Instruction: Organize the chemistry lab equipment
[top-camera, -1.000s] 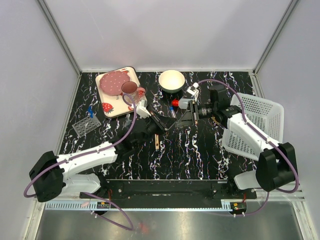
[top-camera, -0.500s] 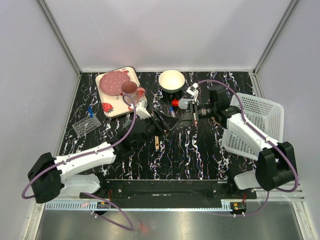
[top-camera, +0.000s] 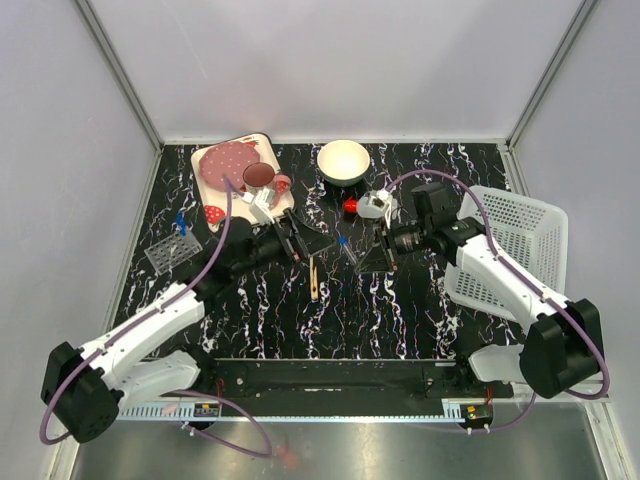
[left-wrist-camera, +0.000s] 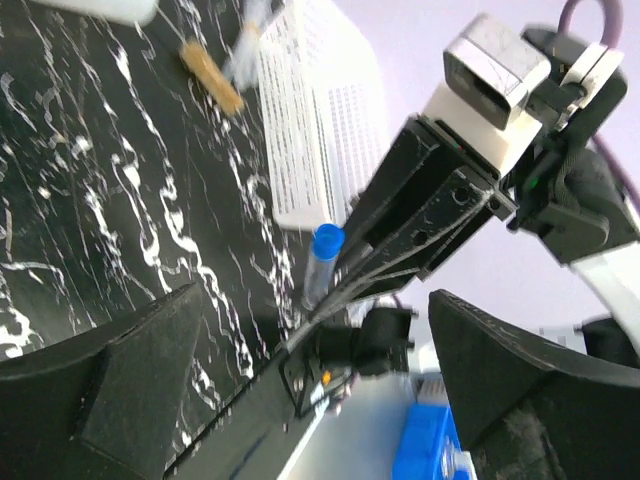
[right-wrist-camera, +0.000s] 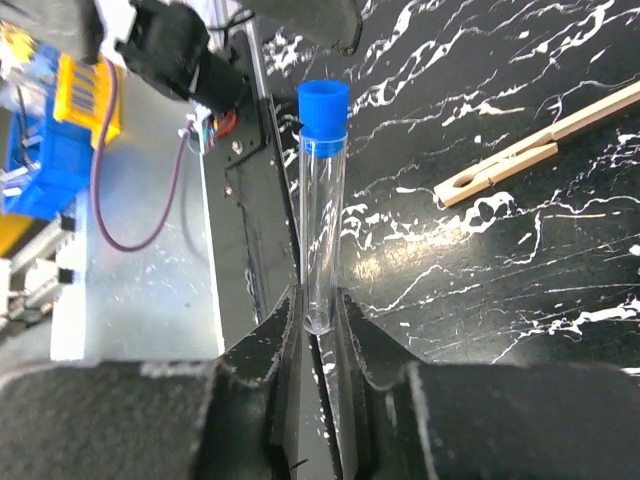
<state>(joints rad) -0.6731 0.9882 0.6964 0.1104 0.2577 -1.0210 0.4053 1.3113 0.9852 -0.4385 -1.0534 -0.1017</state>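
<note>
My right gripper is holding the tube by the rounded bottom end (right-wrist-camera: 318, 320), which has to go into the rack, so next my left gripper grips the tube by its blue cap (right-wrist-camera: 323, 106).
My right gripper (top-camera: 373, 257) is shut on the rounded bottom end of a thin clear tube with a blue cap (right-wrist-camera: 322, 190). The tube (top-camera: 346, 246) sticks out to the left above the table's middle. My left gripper (top-camera: 308, 241) stands open just left of the tube's cap, with its jaws wide on either side of the tube (left-wrist-camera: 320, 265) and apart from it. A wooden stick (top-camera: 314, 277) lies on the table below the two grippers. The red-capped bottle (top-camera: 362, 207) lies behind them. The clear grid rack (top-camera: 170, 251) sits at the left with a blue-capped tube (top-camera: 181, 222) by it.
A strawberry-print tray (top-camera: 216, 215) with a pink mug (top-camera: 259, 178) stands at the back left. A white bowl (top-camera: 343, 161) is at the back centre. A white mesh basket (top-camera: 510, 250) leans at the right edge, under the right arm.
My left gripper has opened off the tube and drawn back to the left. My right gripper has closed on the tube's bottom end and now holds it alone.
</note>
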